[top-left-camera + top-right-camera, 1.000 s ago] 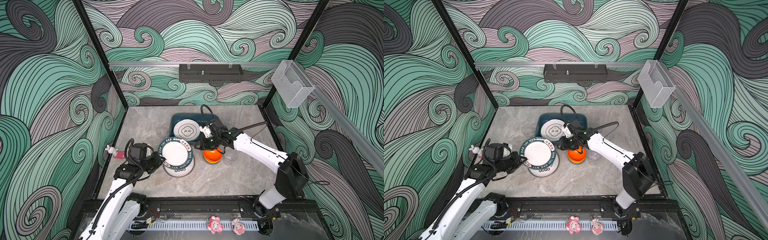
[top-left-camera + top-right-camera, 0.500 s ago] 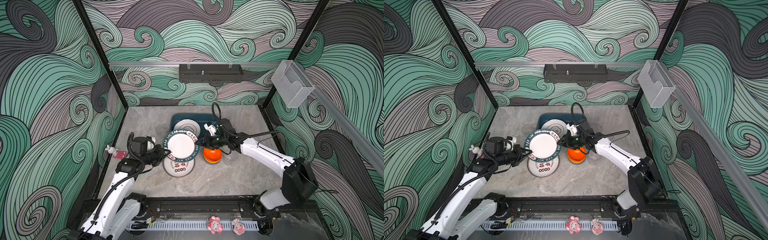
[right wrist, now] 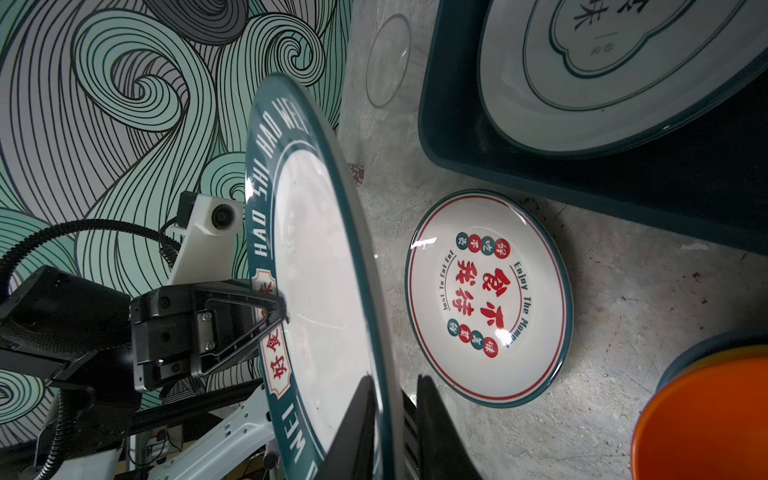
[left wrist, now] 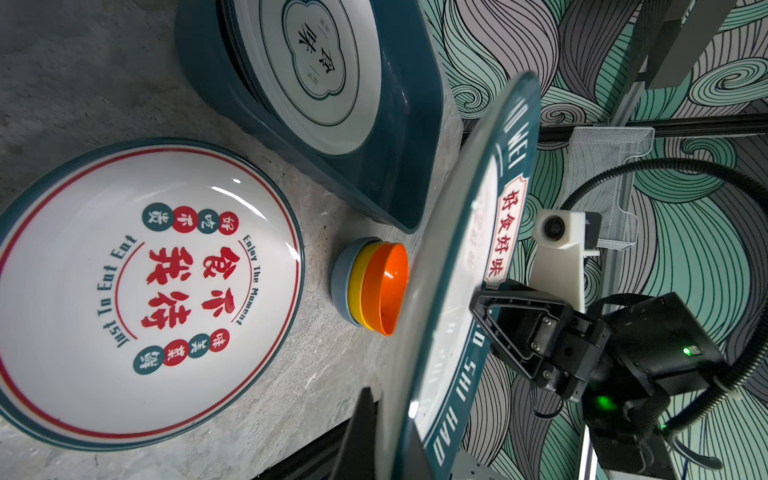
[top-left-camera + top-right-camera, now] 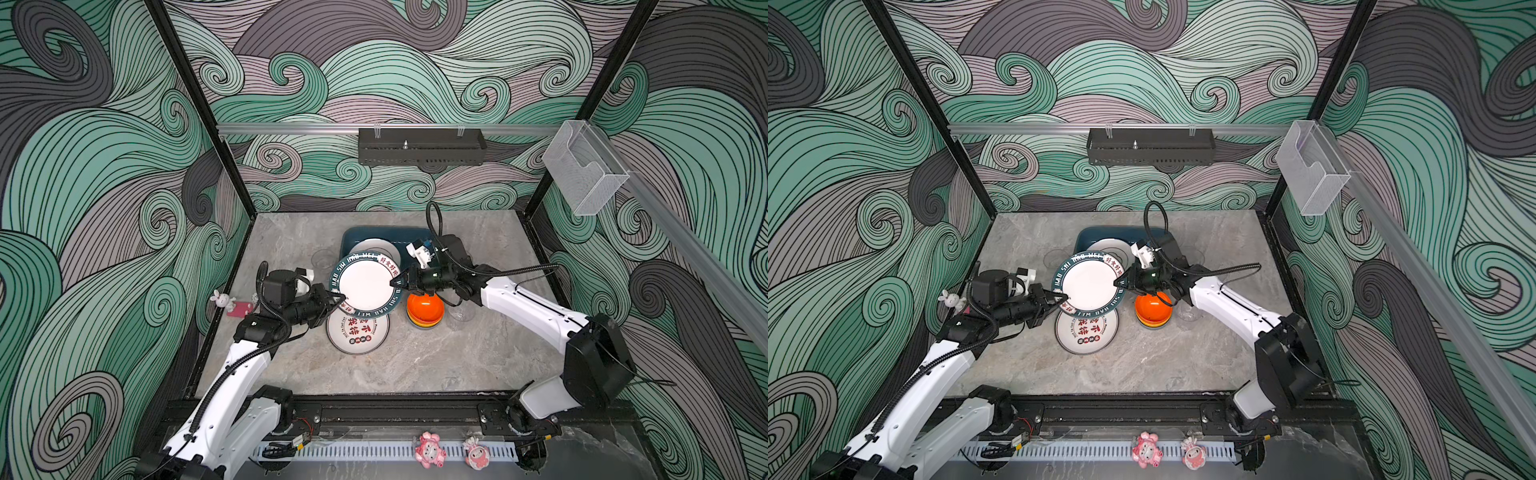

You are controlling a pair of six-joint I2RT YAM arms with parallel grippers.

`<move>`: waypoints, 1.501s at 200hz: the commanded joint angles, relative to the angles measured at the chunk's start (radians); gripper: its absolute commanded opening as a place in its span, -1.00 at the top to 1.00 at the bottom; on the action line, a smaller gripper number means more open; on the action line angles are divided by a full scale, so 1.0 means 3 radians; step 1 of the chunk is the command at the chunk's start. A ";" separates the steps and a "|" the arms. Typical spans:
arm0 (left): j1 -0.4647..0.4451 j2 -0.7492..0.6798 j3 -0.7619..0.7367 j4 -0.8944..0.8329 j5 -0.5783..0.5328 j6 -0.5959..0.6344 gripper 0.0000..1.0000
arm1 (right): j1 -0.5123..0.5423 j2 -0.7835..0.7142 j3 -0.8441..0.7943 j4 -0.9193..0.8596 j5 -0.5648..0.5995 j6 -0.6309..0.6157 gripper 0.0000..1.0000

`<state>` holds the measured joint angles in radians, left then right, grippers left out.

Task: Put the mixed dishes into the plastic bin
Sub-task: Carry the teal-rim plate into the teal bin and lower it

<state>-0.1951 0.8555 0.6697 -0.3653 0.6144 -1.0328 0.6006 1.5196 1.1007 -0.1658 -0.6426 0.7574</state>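
Note:
Only the robot's left gripper is holding the teal-rimmed plate's rim (image 5: 345, 307) tight, so the right gripper should close on the rim next, before the left gripper opens and moves away and the right gripper lowers the plate into the bin (image 5: 408, 234).
A teal-rimmed white plate (image 5: 365, 286) (image 5: 1090, 284) hangs tilted in the air between both arms. My left gripper (image 5: 340, 297) (image 4: 390, 449) is shut on its left rim. My right gripper (image 5: 395, 282) (image 3: 395, 428) straddles the right rim, a finger on each side, but not yet shut tight on it. Below lies a plate with red characters (image 5: 358, 330) (image 4: 145, 291) flat on the table. The dark teal plastic bin (image 5: 386, 230) (image 3: 623, 178) stands behind, holding another plate (image 5: 374, 247). Stacked bowls, orange on top (image 5: 424, 309), sit under my right wrist. One clear tumbler (image 5: 322, 259) stands left of the bin and another (image 5: 461, 311) right of the bowls.
A pink figurine (image 5: 230, 303) lies at the table's left edge, and two more (image 5: 430, 449) sit on the front rail. A black perforated tray (image 5: 422, 147) hangs on the back wall. A whitish-grey metal mesh holder (image 5: 586, 166) is fixed at the right post.
My left gripper has lifted the teal-rimmed plate off the plate under it and carried it up and back. My right gripper has come to its right rim but not yet closed tight there.

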 commanded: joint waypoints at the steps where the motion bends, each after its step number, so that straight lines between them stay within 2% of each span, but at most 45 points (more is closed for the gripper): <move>1: -0.0030 0.0001 0.0112 0.0236 0.0119 -0.0034 1.00 | -0.0010 0.0010 -0.0003 0.0065 -0.0041 -0.0013 0.76; 15: -0.0030 0.0013 0.0108 0.0231 0.0105 -0.0034 0.94 | -0.0013 0.0010 -0.0008 0.0072 -0.0031 -0.0014 0.85; 38: -0.0029 0.0021 0.0099 0.0233 0.0091 -0.0035 0.63 | -0.0041 -0.0014 -0.0013 0.0076 0.0004 -0.0015 0.95; 50: -0.0028 0.0013 0.0099 0.0231 0.0084 -0.0034 0.57 | -0.0056 -0.0024 -0.0012 0.0083 0.0025 -0.0014 0.97; 77: -0.0029 -0.0008 0.0109 0.0182 0.0037 -0.0019 0.31 | -0.0109 -0.0031 -0.0009 0.0086 0.0055 -0.0009 1.00; 109: -0.0029 -0.0075 0.0102 0.0080 -0.0098 0.0006 0.16 | -0.0176 -0.0005 0.0012 0.0059 0.0085 -0.0009 1.00; 142: -0.0024 -0.0214 0.0060 -0.0082 -0.0314 0.0060 0.06 | -0.0268 0.0063 0.0073 0.0012 0.0107 -0.0017 1.00; 197: -0.0013 -0.0549 -0.0067 -0.0417 -0.0721 0.0255 0.05 | -0.0431 0.0314 0.0338 -0.0143 0.0228 -0.0040 1.00; 241: -0.0010 -0.0619 -0.0115 -0.0662 -0.0878 0.0339 -0.03 | -0.0504 0.0669 0.0689 -0.0264 0.0352 -0.0053 1.00; 300: -0.0009 -0.0655 -0.0232 -0.0660 -0.0895 0.0310 -0.09 | -0.0514 0.1258 0.1236 -0.0404 0.0551 -0.0060 1.00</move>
<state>-0.1989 0.6643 0.6037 -0.5388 0.3676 -0.9520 0.4492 1.8580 1.4097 -0.2901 -0.4999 0.7460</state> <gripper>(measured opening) 0.544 0.084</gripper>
